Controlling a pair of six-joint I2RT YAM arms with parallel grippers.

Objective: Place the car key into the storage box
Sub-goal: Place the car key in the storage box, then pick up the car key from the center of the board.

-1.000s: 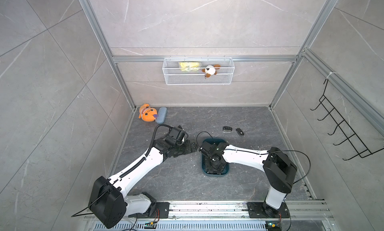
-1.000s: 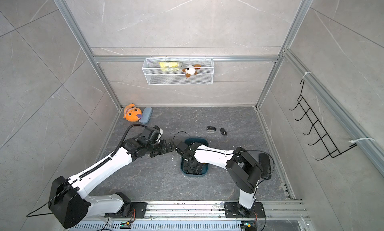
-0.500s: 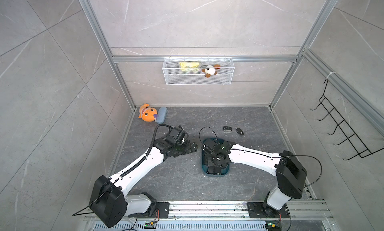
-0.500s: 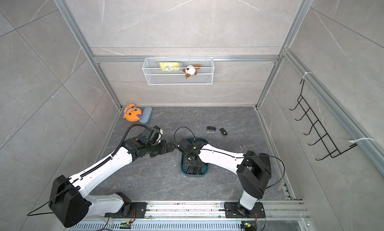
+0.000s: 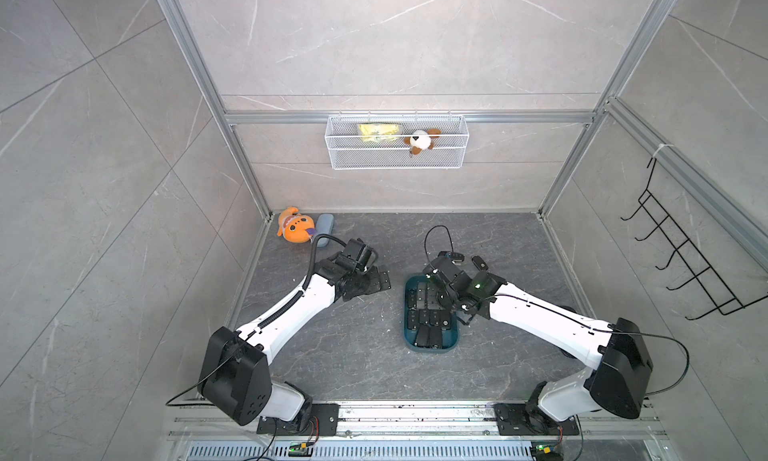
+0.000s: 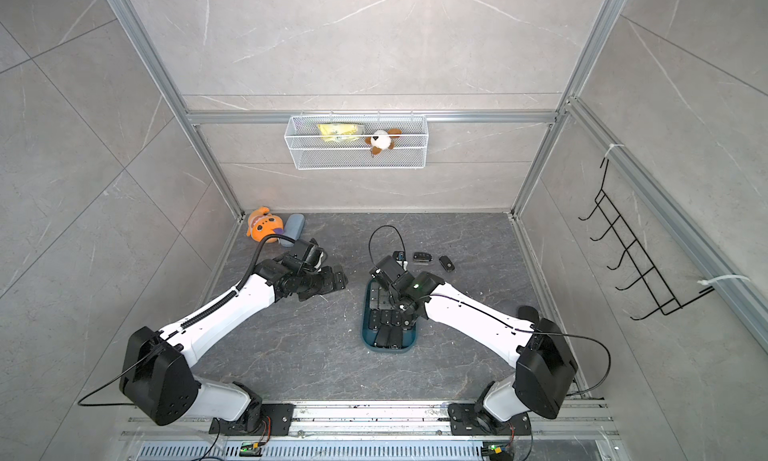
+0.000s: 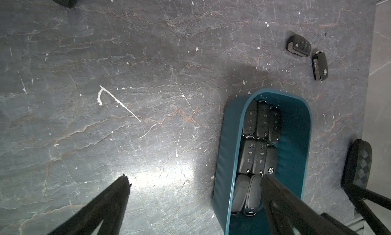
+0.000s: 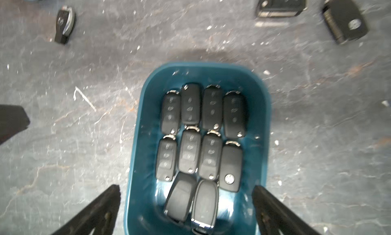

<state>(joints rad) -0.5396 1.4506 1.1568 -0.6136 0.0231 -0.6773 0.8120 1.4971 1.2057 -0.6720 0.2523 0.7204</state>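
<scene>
I keep moving my open right gripper toward the car key with buttons up [image 6: 422,257], which lies clear of its neighbour, until the fingers meet its long sides [image 8: 278,13].
The dark teal storage box [image 5: 430,343] [image 6: 388,347] lies on the slate floor and holds several black car keys in rows [image 8: 189,153]. My right gripper [image 8: 186,191] [image 5: 451,305] hangs open over the box with nothing between its fingers. Two smooth fobs [image 8: 204,204] lie below it on the box floor. My left gripper [image 7: 194,178] [image 5: 380,282] is open and empty, just left of the box wall [image 7: 224,138]. Three loose car keys lie on the floor beyond the box [image 8: 64,24] [image 8: 280,4] [image 8: 344,19].
An orange plush toy [image 5: 295,229] and a pale blue case [image 5: 324,224] sit in the back left corner. A white wire basket [image 5: 397,147] hangs on the back wall. A black hook rack [image 5: 681,263] is on the right wall.
My right gripper has opened wide and risen from the box, and its arm has drawn back to the right. The left arm has moved a little toward the back.
</scene>
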